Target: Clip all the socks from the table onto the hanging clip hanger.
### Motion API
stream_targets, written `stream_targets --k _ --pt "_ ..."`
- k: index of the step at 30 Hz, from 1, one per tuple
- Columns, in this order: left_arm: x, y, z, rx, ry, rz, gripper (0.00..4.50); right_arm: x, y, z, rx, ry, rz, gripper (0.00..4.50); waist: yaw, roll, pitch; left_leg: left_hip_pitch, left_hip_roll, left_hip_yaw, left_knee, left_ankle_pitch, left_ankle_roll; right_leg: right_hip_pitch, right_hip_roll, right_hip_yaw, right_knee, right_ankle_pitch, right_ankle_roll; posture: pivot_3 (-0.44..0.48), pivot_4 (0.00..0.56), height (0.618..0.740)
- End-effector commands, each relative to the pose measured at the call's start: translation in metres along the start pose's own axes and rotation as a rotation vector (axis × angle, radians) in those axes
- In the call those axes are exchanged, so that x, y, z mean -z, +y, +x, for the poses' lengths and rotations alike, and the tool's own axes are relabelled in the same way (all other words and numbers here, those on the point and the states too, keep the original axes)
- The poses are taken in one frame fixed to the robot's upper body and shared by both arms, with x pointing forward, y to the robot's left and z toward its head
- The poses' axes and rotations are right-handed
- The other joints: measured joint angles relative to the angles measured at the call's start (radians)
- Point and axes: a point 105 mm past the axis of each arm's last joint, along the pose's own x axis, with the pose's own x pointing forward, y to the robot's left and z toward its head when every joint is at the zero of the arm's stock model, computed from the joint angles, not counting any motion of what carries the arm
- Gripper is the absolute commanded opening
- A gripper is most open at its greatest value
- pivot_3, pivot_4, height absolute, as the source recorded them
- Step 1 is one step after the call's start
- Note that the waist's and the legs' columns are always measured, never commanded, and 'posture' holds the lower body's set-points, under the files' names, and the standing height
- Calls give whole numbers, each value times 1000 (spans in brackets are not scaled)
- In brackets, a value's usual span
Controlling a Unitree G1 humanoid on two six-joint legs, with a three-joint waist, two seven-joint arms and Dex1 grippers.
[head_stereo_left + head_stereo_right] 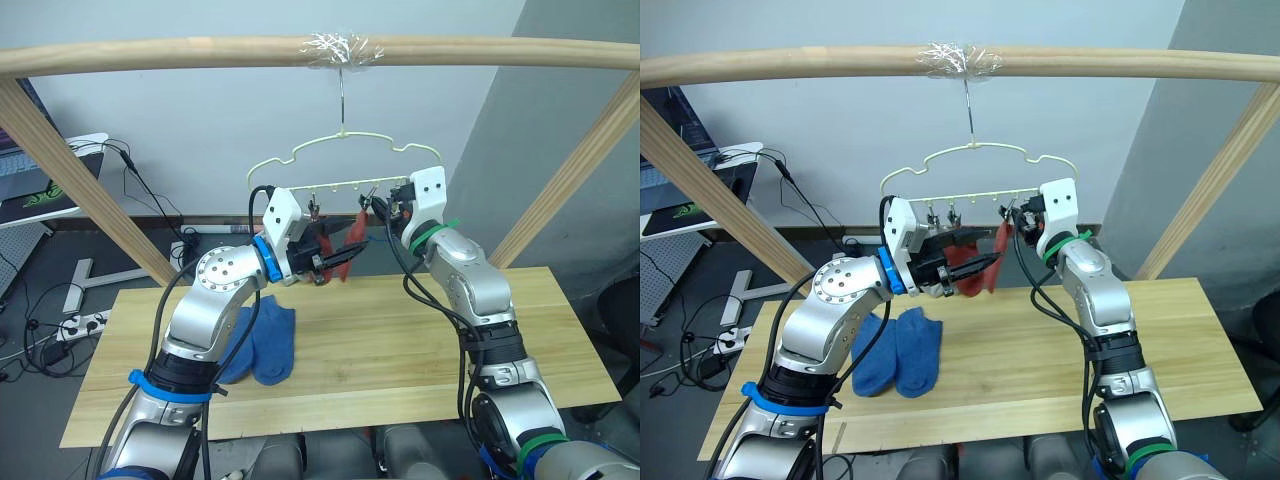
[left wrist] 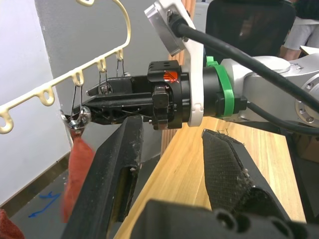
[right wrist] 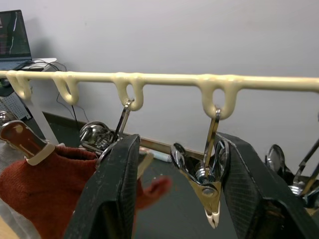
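Observation:
I expect the metal clip (image 3: 203, 178) to open at its tips when I squeeze it, because the flared handles (image 3: 179, 156) stand apart above the closed pale tips.
The pale yellow clip hanger (image 3: 164, 77) hangs by its hook from the taped pole. A rust red sock (image 3: 40, 174) hangs clipped under its bar, and a second strip of red (image 1: 352, 240) dangles beside it. My right gripper (image 1: 372, 207) is open at the bar, with a metal clip (image 3: 209, 184) hanging between its fingers, the clip's tips closed. My left gripper (image 1: 328, 263) is open just below, facing the right one, with nothing between its fingers and the red sock beside one finger. Two blue socks (image 1: 268, 342) lie side by side on the table (image 1: 400, 340).
The round wooden pole frame (image 1: 200, 52) spans overhead, with slanted posts (image 1: 90, 190) at both sides of the table. A laptop (image 1: 25, 180) on a white stand and floor cables (image 1: 60, 320) lie off to the left.

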Motion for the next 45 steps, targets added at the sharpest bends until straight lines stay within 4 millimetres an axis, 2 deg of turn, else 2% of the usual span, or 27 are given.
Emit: stream_targets --k 1,3,4,6,10,12,16,19,22,25,28,33,43,45 --pt "-16 0 1 1 -47 32 2194 -21 3 1 -15 -74 -5 2360 0 0 0 0 0 0 0 0 0 0 0 0 0 0 0 -48 170 737" --pt "-16 -1 1 1 -48 30 2194 -21 3 2 -16 -75 -4 2360 0 0 0 0 0 0 0 0 0 0 0 0 0 0 0 -48 171 737" --pt "-16 -1 1 1 -50 28 2194 -21 3 2 -16 -75 -4 2201 0 0 0 0 0 0 0 0 0 0 0 0 0 0 0 -47 171 737" --pt "-17 -2 2 3 -60 16 2194 -21 3 2 -17 -76 -3 1752 0 0 0 0 0 0 0 0 0 0 0 0 0 0 0 -47 172 737" --pt "-22 -4 2 15 -88 -4 2194 -22 3 2 -18 -79 -3 470 0 0 0 0 0 0 0 0 0 0 0 0 0 0 0 -47 172 737" --pt "-22 -4 0 15 -88 -3 2194 -22 3 2 -17 -80 -3 75 0 0 0 0 0 0 0 0 0 0 0 0 0 0 0 -48 172 737" --pt "-14 -2 -2 -4 -51 25 2194 -23 2 2 -19 -83 -3 75 0 0 0 0 0 0 0 0 0 0 0 0 0 0 0 -48 172 737" --pt "11 1 -9 -14 74 25 2749 -23 1 2 -20 -84 -5 75 -1 0 0 0 0 0 0 0 0 0 0 0 0 0 0 -49 173 737" --pt "41 9 -21 -96 221 13 3613 -23 1 1 -20 -84 -6 75 -3 0 0 1 0 0 0 0 0 0 0 0 0 0 0 -53 175 737" --pt "87 16 -46 -218 419 -45 4474 -24 0 0 -20 -85 -4 75 -2 1 0 0 0 0 0 0 0 0 0 0 0 0 0 -53 177 737" --pt "127 22 -76 -304 601 -68 4500 -23 0 -1 -22 -83 -3 75 -2 1 1 0 0 0 0 0 0 0 0 0 0 0 0 -50 182 737" --pt "173 20 -110 -306 798 -126 4500 -22 1 -3 -30 -76 -4 75 0 2 1 0 0 0 0 0 0 -1 0 0 1 0 0 -48 190 737" --pt "223 10 -129 -219 963 -152 4500 -22 5 -3 -53 -66 -8 75 2 2 2 -1 0 0 0 0 0 -2 0 -1 1 0 0 -46 193 737" --pt "229 3 -130 -193 982 -145 4109 -21 7 -3 -58 -63 -7 75 2 2 1 0 0 0 0 0 0 -1 -1 -1 1 0 0 -48 193 737"
